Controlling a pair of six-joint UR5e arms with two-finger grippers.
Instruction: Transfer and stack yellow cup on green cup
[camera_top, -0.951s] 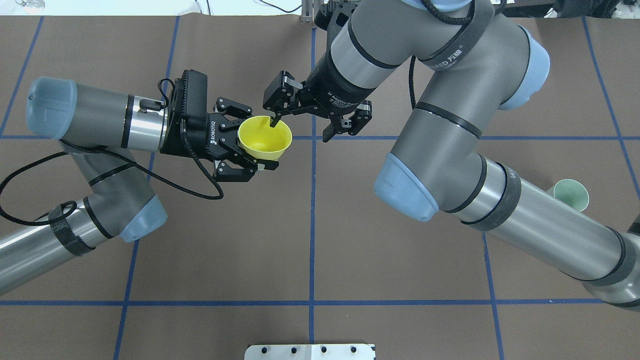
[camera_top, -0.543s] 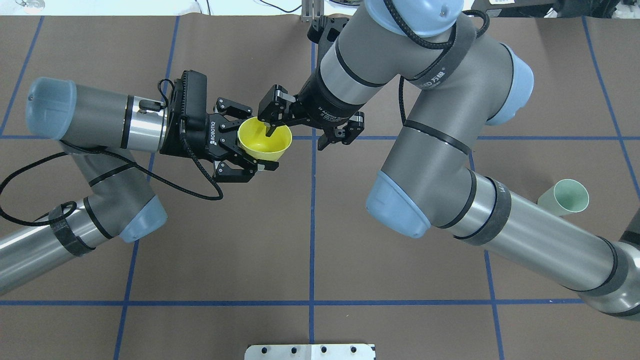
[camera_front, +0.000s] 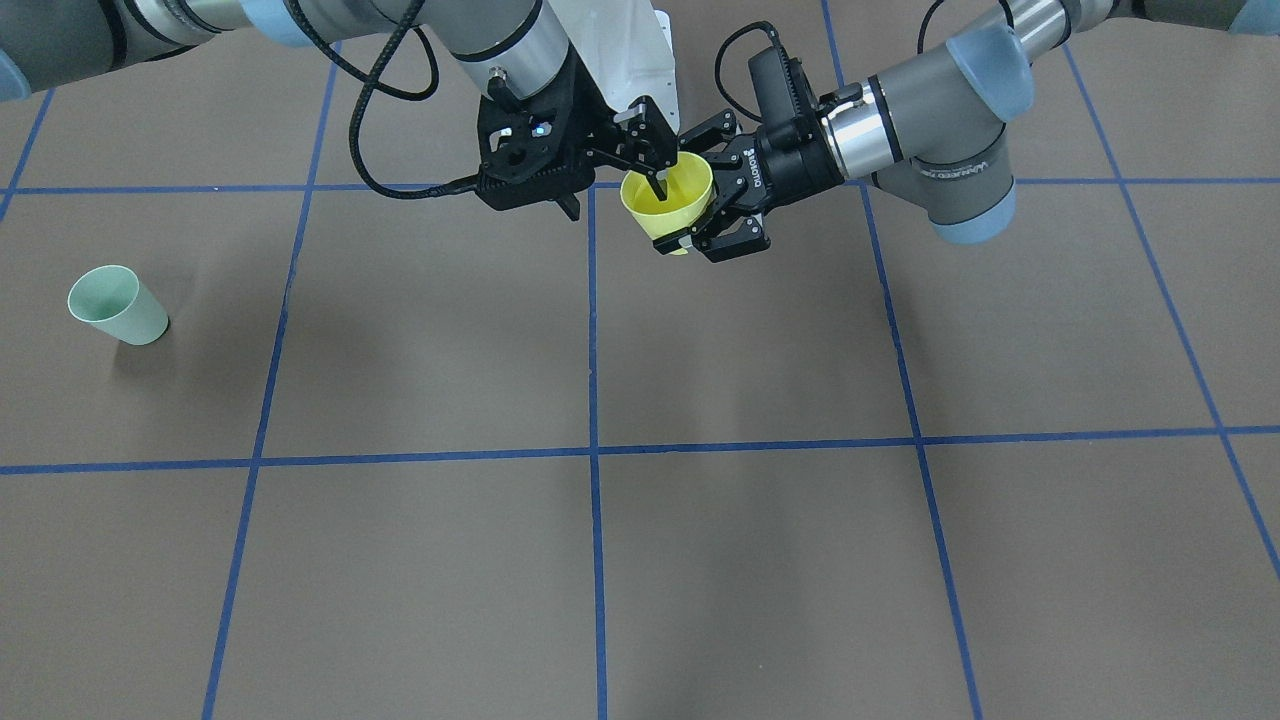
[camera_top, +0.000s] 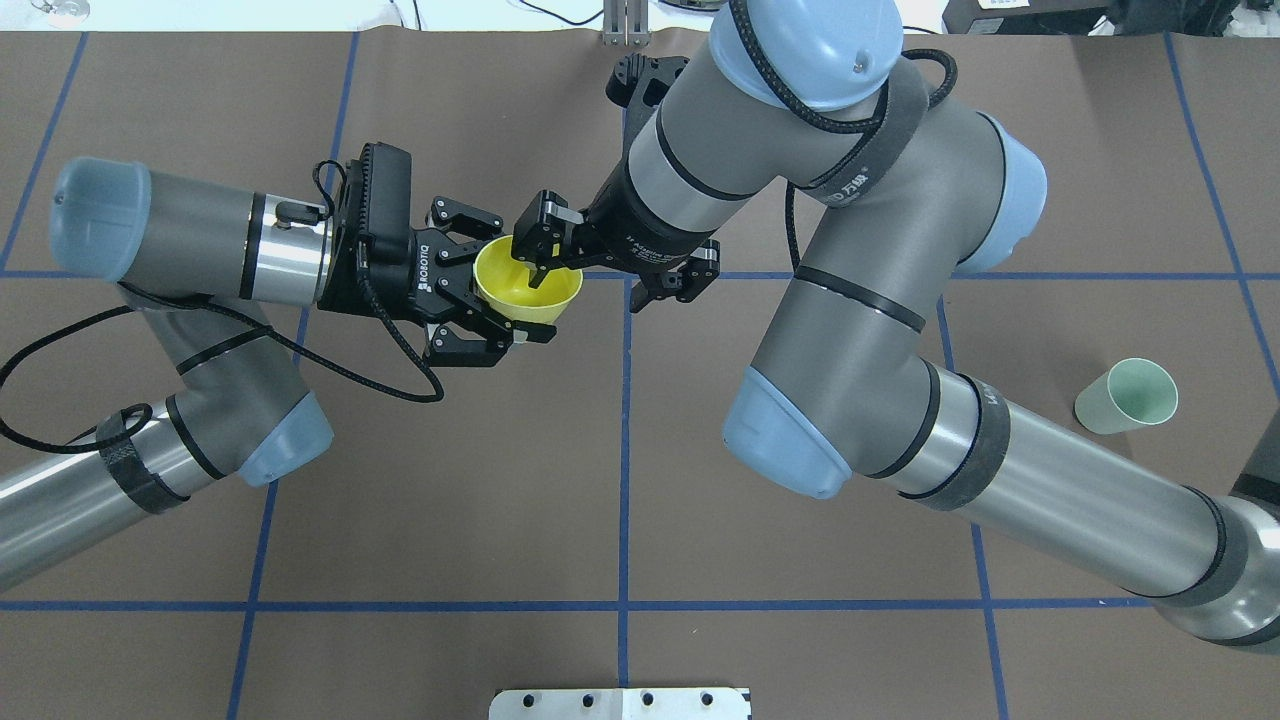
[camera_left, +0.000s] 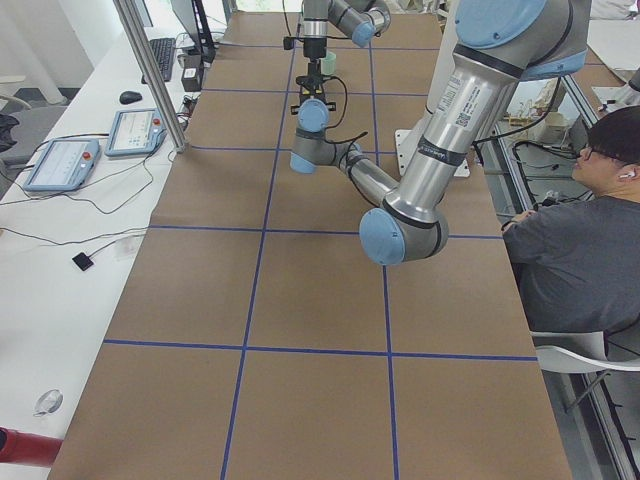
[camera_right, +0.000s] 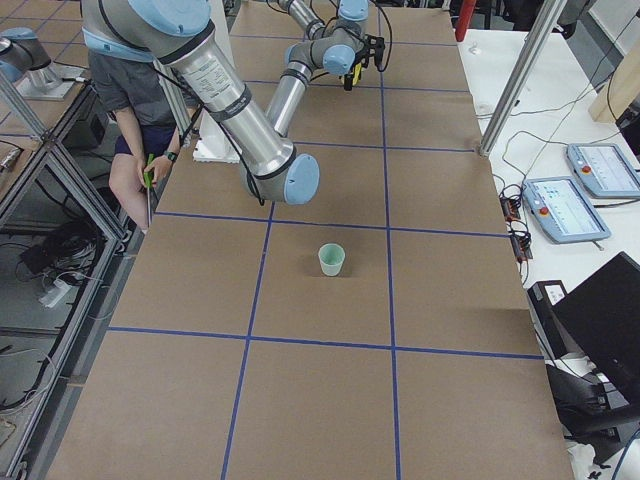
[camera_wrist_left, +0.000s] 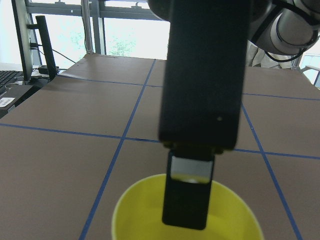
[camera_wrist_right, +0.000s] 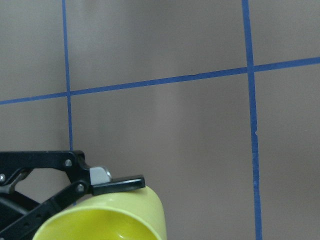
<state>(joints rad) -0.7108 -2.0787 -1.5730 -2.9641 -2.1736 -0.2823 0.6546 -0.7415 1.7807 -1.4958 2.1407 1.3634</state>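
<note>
My gripper will lower the yellow cup (camera_front: 663, 199), which narrows toward its base (camera_front: 675, 242), so the yellow cup will go deep into the green cup and leave a yellow part at its rim showing.
The yellow cup (camera_top: 527, 288) hangs upright above the table with its mouth up, held around its outside between the fingers of my left gripper (camera_top: 505, 278), which comes in from the left. It also shows in the front view (camera_front: 668, 203), with the left gripper (camera_front: 690, 190) shut on it. My right gripper (camera_top: 590, 283) is open and straddles the cup's right rim: one finger (camera_wrist_left: 187, 200) reaches down inside the cup, the other stays outside. The green cup (camera_top: 1125, 397) stands upright far off on the right side of the table (camera_front: 118, 306), clear of both arms.
Blue tape lines divide the brown table mat (camera_top: 620, 480) into squares. A white metal plate (camera_top: 620, 703) sits at the table's edge by the robot's base. A seated operator (camera_left: 580, 240) is beside the table. The right arm's long forearm (camera_top: 1050, 500) passes close to the green cup.
My right gripper has moved left and down, so its finger now sits deeper inside the yellow cup. The right forearm has shifted and uncovered the green cup. The left gripper has stayed put.
</note>
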